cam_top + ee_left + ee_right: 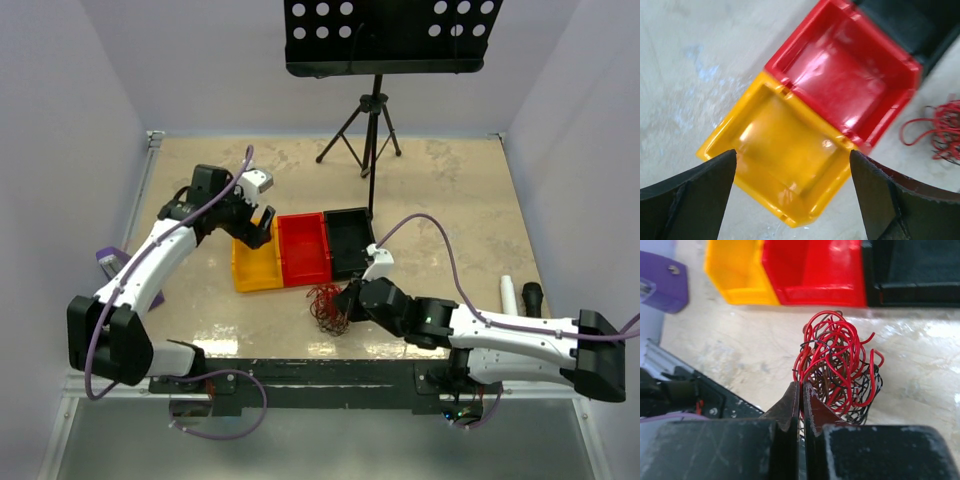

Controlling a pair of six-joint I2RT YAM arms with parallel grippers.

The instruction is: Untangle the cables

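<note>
A red cable will slide free and stay curly when I pull it away, because a loose red loop sticks out of the tangle.
The cables form a fist-sized tangle of thin red and dark wires held up off the table by my right gripper, just in front of the red bin; it also shows in the top view and at the right edge of the left wrist view. My right gripper is shut, its tips pinching strands at the tangle's near left side; it shows in the top view too. My left gripper is open and empty, hovering above the yellow bin; it shows in the top view as well.
Three bins stand in a row: yellow, red, black. A black music stand on a tripod is at the back. A white tube and a black object lie right. A purple block sits left.
</note>
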